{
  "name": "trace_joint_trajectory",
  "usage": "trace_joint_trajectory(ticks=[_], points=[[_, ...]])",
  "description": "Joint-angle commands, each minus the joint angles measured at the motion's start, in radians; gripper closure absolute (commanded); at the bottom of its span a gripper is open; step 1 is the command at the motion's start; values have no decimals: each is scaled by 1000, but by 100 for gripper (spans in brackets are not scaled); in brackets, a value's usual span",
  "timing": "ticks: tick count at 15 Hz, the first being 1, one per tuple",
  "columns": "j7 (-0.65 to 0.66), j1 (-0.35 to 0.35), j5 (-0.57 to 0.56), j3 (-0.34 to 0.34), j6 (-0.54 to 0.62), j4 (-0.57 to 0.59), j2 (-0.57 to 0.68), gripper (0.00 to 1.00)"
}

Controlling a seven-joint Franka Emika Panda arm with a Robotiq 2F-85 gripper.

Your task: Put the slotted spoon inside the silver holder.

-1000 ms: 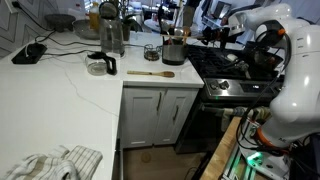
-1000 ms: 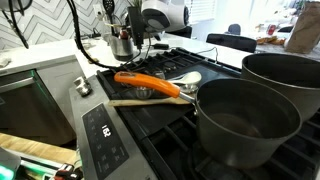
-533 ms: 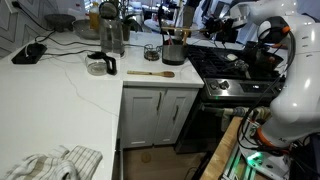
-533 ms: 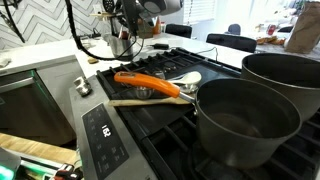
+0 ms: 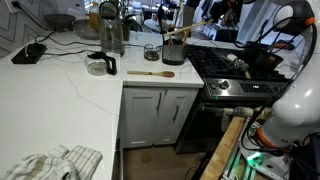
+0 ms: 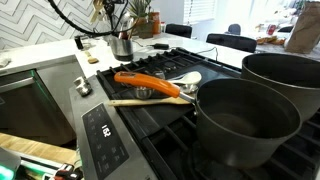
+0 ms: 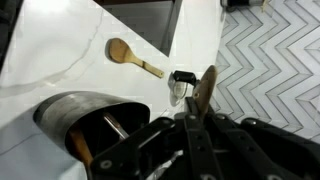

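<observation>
My gripper has the slotted spoon (image 5: 188,28) slanting across the silver holder's rim, so I should tilt the spoon upright over the holder's opening (image 5: 175,43) before I lower it in.
The silver holder (image 5: 174,52) stands on the white counter beside the stove, with utensils in it. It also shows in an exterior view (image 6: 122,45) and in the wrist view (image 7: 80,118). My gripper (image 5: 213,16) is shut on the slotted spoon (image 5: 190,28) by its tan handle. The spoon hangs tilted in the air, its lower end just above the holder's rim. In the wrist view the handle (image 7: 205,88) sticks out between my jaws (image 7: 200,112). In an exterior view the gripper (image 6: 113,10) is at the top edge, above the holder.
A brown wooden spoon (image 5: 150,73) lies on the counter in front of the holder. A small glass jar (image 5: 152,52) and a glass kettle (image 5: 112,35) stand beside it. Two dark pots (image 6: 245,120), one with an orange handle, sit on the stove.
The arm has risen and swung from over the stove toward the holder, carrying the slotted spoon with it. The spoon's lower end now hangs by the holder's rim.
</observation>
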Motion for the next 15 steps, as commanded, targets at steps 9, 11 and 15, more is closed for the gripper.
trace_joint_trajectory(ticks=[9, 11, 15], points=[[155, 126, -345, -22, 291, -26, -107, 98], [175, 144, -376, -18, 308, -24, -96, 98], [214, 183, -425, -14, 314, -14, -72, 98]])
